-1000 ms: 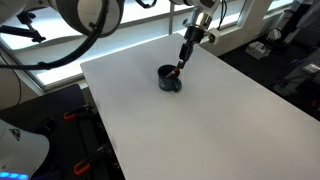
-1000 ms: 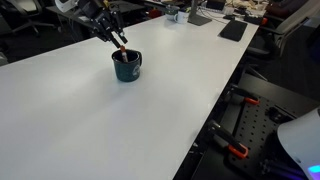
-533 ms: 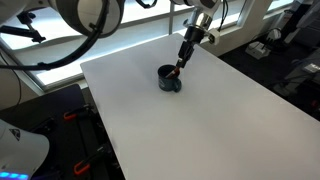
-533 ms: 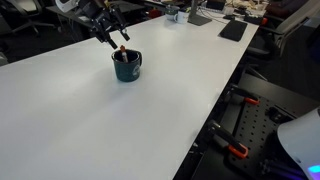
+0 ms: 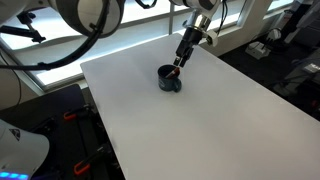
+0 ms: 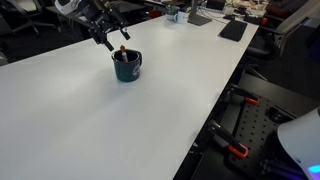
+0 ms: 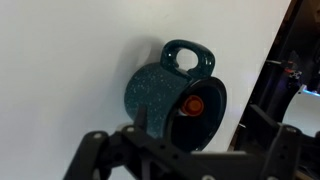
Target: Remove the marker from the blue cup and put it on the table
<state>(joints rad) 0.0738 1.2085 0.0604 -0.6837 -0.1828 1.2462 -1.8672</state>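
Observation:
I should close my open gripper on the marker at the blue cup's rim [image 6: 124,54] next, since the marker's orange-red end [image 7: 193,104] lies between its fingers.
The blue cup [image 5: 169,79] [image 6: 127,67] stands on the white table [image 5: 200,120] [image 6: 90,120] near its far side. The marker [image 5: 178,68] [image 6: 122,50] leans inside it, top end poking above the rim. My gripper [image 5: 185,50] [image 6: 110,37] hovers just above the cup, open, its fingers spread to either side of the marker's top and apart from it. In the wrist view I look down into the speckled cup [image 7: 160,88], handle up, with the marker's orange-red end [image 7: 191,103] inside; the gripper [image 7: 195,140] is a dark shape at the bottom.
A dark flat pad [image 6: 232,30] and small items [image 6: 176,14] lie at the table's far end. Past the table edges there is black equipment with orange clamps [image 6: 238,150] [image 5: 72,115].
The jaws have spread from nearly shut round the marker's top to wide open. The marker stays in the cup, and the arm has hardly moved.

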